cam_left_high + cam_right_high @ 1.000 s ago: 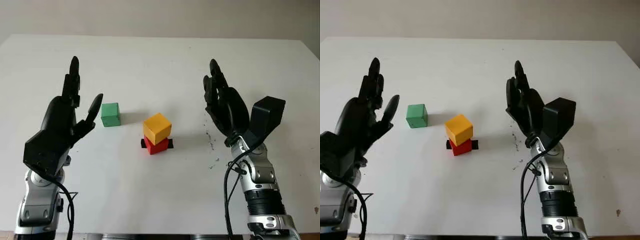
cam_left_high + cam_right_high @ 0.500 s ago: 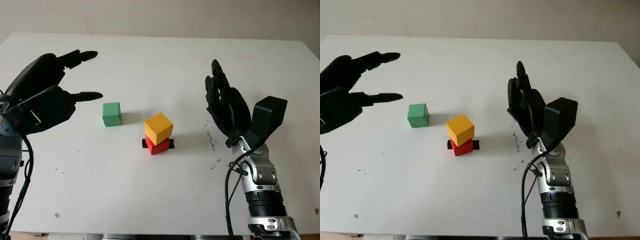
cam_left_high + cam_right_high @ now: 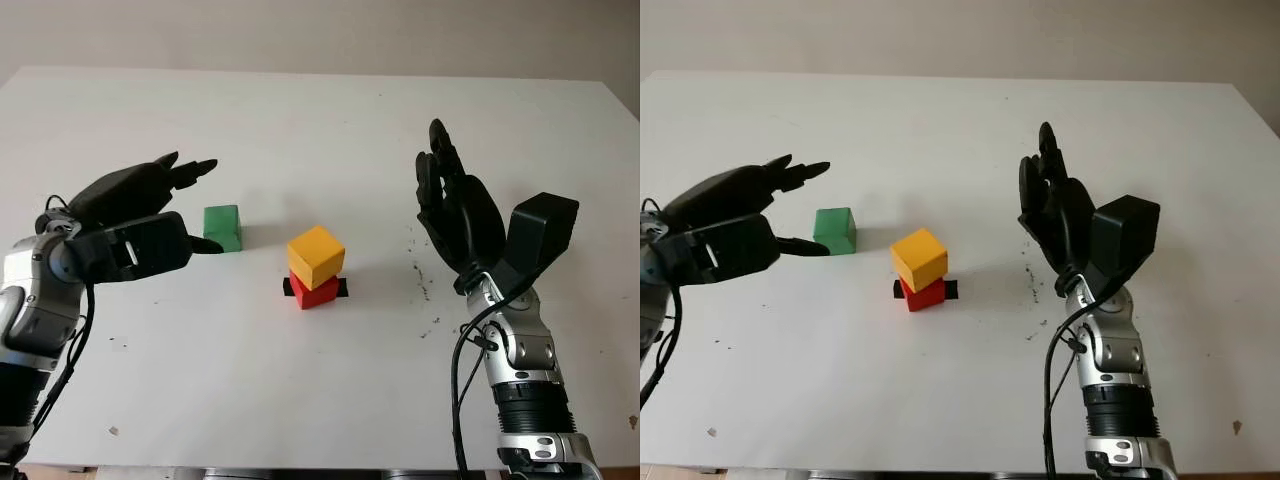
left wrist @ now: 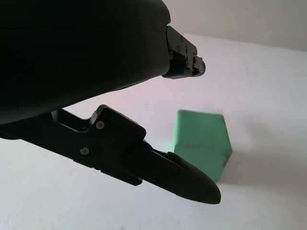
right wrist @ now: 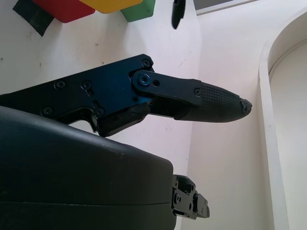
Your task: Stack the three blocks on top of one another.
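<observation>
I expect the stack (image 3: 316, 268) to stay standing when I lower the green block onto it, because the yellow block (image 3: 316, 256) sits crooked but flat on the red block.
A yellow block (image 3: 316, 254) sits askew on a red block (image 3: 318, 290), which rests on a strip of black tape near the table's middle. Left of that stack, a green block (image 3: 222, 226) stands alone on the white table (image 3: 330, 130). My left hand (image 3: 190, 205) hovers open just left of the green block (image 4: 201, 143), one finger above it and one low beside it, not touching. My right hand (image 3: 445, 195) is open and raised to the right of the stack, holding nothing.
Small dark specks mark the table (image 3: 425, 290) right of the stack, below my right hand. The table's far edge meets a pale wall.
My left hand has dropped and swung in toward the green block, fingers now flanking it. The right hand and all blocks have stayed put.
</observation>
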